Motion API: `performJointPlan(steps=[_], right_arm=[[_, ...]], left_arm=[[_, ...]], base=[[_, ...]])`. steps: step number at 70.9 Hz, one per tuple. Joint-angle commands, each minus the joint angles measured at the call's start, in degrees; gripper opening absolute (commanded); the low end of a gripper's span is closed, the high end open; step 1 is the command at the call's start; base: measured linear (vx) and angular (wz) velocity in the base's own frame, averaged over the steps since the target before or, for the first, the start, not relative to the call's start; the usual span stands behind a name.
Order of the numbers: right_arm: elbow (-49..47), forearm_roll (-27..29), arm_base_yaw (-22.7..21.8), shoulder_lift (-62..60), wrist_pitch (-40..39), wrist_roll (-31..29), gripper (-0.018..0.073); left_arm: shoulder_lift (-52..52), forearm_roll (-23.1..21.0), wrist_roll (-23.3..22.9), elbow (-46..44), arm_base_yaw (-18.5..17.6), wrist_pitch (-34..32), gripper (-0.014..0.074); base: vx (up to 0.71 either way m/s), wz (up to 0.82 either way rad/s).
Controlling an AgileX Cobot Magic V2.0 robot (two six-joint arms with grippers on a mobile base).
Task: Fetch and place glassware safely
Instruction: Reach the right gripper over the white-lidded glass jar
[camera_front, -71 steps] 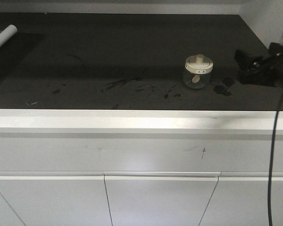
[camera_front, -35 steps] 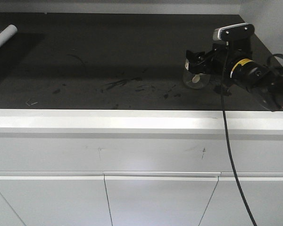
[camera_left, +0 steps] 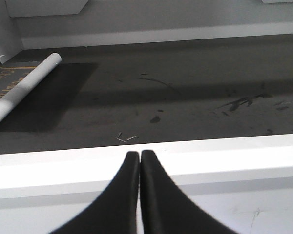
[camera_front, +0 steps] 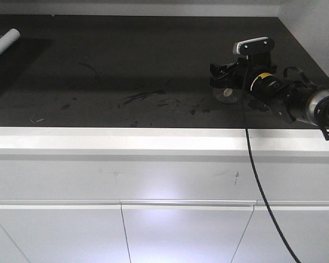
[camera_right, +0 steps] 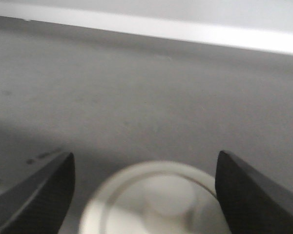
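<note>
The clear jar should come up with the cream-white lid, still closed, when I lift by the lid, because the lid's broad rim caps the jar.
The glassware is a small clear jar with a cream-white lid, standing on the dark countertop at the right. My right gripper reaches in from the right and covers the jar's top. In the right wrist view the lid is blurred and close, lying between the fingers of that gripper, which is open, with a gap on the left side only. My left gripper is shut on nothing, in front of the white counter edge.
A white tube lies at the counter's far left on a dark mat, also seen in the left wrist view. Scuff marks and small metal bits dot the top. A black cable hangs before the cabinet doors.
My right arm came in from the right edge to the jar and has shifted a little further left, so its fingers now flank the lid. The jar has not moved.
</note>
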Motion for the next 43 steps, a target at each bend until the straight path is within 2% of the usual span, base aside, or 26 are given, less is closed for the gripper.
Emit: performJointPlan(steps=[1,15,26,34,43], right_arm=[[-2.05,5.28,-0.16,-2.59,-4.28,-3.17,0.0544],[-2.05,7.13,-0.28,-1.48,-5.68,-5.41,0.0518],[-2.05,7.24,-0.28,-1.43,-5.68,-5.41,0.0435],[-2.05,7.31,-0.28,-1.43,-5.68,-5.41,0.0282],[-2.05,7.31,-0.28,-1.43,-5.68,-5.41,0.0035]], left_arm=[[0.05,-0.51,-0.52,-1.71,-0.05,-4.09,-0.0007],[0.05,-0.51,-0.52,-1.71,-0.05,-4.09,-0.0007],[0.05,-0.51,-0.52,-1.71,-0.05,-4.09,-0.0007],[0.05,-0.51,-0.52,-1.71,-0.05,-4.09,-0.0007],[0.05,-0.51,-0.52,-1.71,-0.05,-4.09,-0.0007]], base=[[0.0,0.0],[0.0,0.0],[0.0,0.0],[0.0,0.0],[0.0,0.0]])
